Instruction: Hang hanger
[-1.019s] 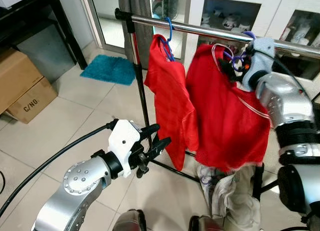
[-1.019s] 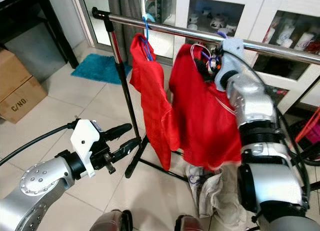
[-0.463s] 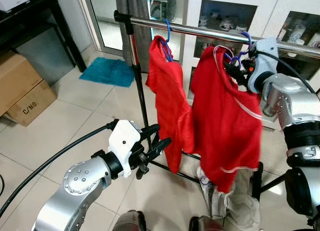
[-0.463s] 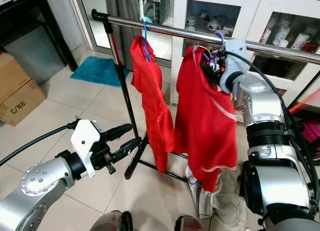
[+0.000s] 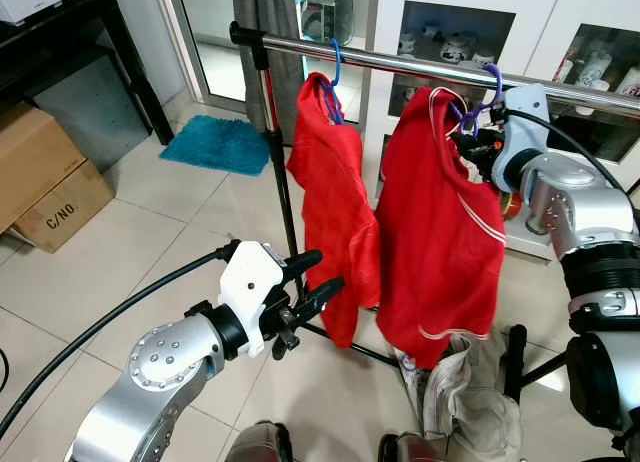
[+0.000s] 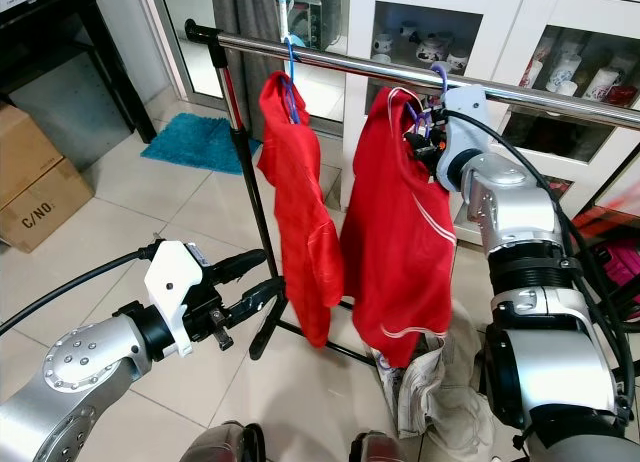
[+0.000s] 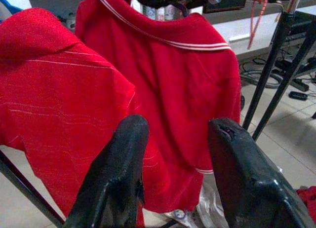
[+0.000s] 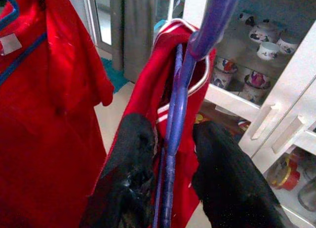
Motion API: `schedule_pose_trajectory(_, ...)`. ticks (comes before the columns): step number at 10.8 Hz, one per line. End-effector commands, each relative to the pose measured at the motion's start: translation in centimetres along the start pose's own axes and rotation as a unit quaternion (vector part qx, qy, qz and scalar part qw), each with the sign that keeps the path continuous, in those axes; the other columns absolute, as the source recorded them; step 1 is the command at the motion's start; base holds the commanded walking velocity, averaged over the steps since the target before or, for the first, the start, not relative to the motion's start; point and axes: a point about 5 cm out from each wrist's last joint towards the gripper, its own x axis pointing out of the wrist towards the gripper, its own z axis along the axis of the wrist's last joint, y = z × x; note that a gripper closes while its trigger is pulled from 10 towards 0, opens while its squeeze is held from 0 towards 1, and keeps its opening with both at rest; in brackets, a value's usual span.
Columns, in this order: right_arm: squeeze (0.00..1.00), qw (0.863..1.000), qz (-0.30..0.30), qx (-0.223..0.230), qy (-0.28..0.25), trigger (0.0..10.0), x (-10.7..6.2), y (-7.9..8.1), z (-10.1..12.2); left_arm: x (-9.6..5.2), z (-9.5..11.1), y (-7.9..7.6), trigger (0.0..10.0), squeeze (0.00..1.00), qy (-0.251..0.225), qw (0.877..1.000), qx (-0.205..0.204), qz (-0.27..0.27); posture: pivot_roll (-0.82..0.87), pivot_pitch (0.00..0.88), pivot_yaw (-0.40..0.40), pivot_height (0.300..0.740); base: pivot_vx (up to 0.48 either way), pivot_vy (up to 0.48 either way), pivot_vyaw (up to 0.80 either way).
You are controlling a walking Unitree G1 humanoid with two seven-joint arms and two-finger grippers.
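Note:
The red shirt (image 5: 438, 232) should come along and hang limp when I lift the purple hanger off the chrome rail, because its white-trimmed opening (image 5: 443, 110) wraps around the hanger.
A purple hanger (image 5: 490, 77) carrying a red shirt (image 5: 440, 232) has its hook over the chrome rail (image 5: 400, 64); the shirt hangs straight down. My right gripper (image 5: 470, 142) is just under the rail at the hanger's neck (image 8: 173, 139). Its black fingers (image 8: 133, 154) stand open on either side of the neck, with small gaps showing. A second red shirt (image 5: 330, 202) hangs to the left on a blue hanger (image 5: 337, 57). My left gripper (image 5: 318, 275) is held low in front of the rack, open and empty, pointing at the shirts (image 7: 163, 90).
The rack's black upright (image 5: 280, 182) stands left of the shirts. A pile of clothes (image 5: 465, 402) lies on the floor under the rail. White glass-door cabinets (image 5: 450, 22) are behind it. A cardboard box (image 5: 40, 172) and a teal mat (image 5: 220, 142) are at the left.
The right-hand red shirt has swung from a tilt to hanging straight, and its purple hook now sits over the rail. My right gripper's fingers have begun to close on the hanger's neck. The left arm has not moved.

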Motion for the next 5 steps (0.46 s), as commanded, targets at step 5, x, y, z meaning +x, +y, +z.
schedule_pose_trajectory(5,0.00,1.000,0.007,0.000,-0.019,0.0,0.22,0.47,0.55,-0.11,-0.30,0.05,10.0,0.00,0.006,1.000,0.008,-0.009,-0.01,0.028,0.068,0.740,0.000,0.000,0.00)
